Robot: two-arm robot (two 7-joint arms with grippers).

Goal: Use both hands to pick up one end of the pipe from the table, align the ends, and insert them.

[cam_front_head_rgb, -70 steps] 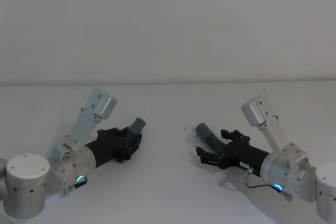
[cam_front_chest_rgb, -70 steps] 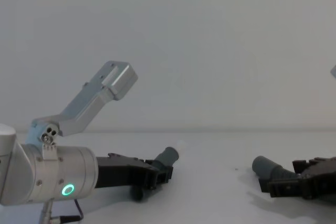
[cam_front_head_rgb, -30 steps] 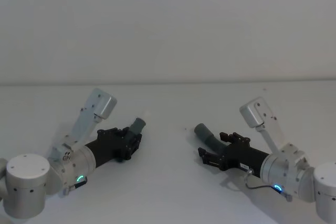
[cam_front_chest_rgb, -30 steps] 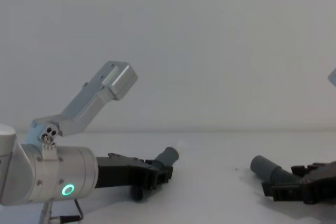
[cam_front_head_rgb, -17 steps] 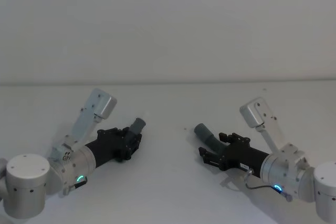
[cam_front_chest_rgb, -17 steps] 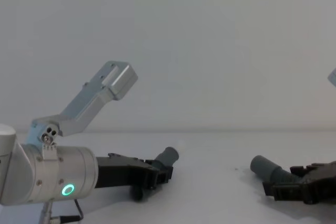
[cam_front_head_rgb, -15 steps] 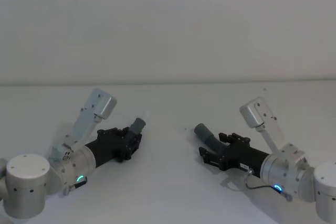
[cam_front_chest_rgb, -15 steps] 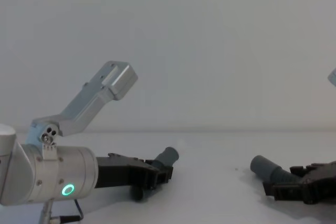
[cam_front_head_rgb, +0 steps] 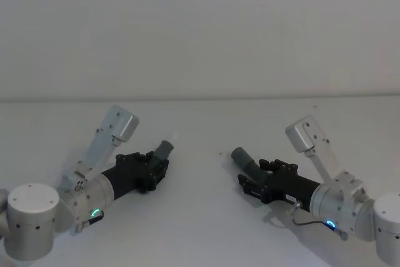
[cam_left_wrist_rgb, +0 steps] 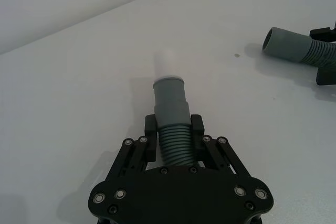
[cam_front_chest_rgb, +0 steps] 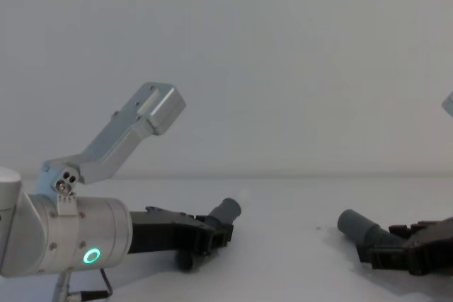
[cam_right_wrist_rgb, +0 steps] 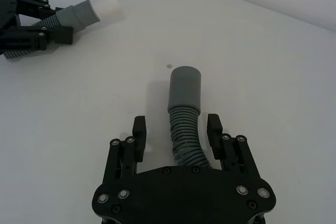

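Note:
My right gripper has its fingers on both sides of the ribs (cam_right_wrist_rgb: 184, 130) just behind the smooth cuff (cam_right_wrist_rgb: 185, 88), so I expect the cuff to point straight ahead instead of hanging down when I lift it.
The pipe lies in two pieces on the white table (cam_front_head_rgb: 200, 223). My left gripper (cam_front_head_rgb: 157, 166) is shut on the short piece (cam_left_wrist_rgb: 170, 103), just behind its grey cuff; the cuff's white tip (cam_left_wrist_rgb: 165, 62) points away from the fingers. In the chest view that cuff (cam_front_chest_rgb: 226, 211) tilts up off the table ahead of the left gripper (cam_front_chest_rgb: 212, 235). My right gripper (cam_right_wrist_rgb: 176, 129) is open and straddles the ribbed part of the longer piece (cam_right_wrist_rgb: 185, 90), with a small gap on each side. Its smooth cuff (cam_front_head_rgb: 242, 157) points toward the left piece.
Bare white tabletop lies between the two cuffs, with one small dark speck (cam_right_wrist_rgb: 168, 66) on it. A plain pale wall (cam_front_head_rgb: 200, 29) stands behind the table's far edge. The silver arm links (cam_front_head_rgb: 119, 123) (cam_front_head_rgb: 306, 134) rise above each gripper.
The right gripper's fingers have drawn closer together around the longer piece's ribbed part and crept slightly forward. The left gripper and its short piece have stayed put.

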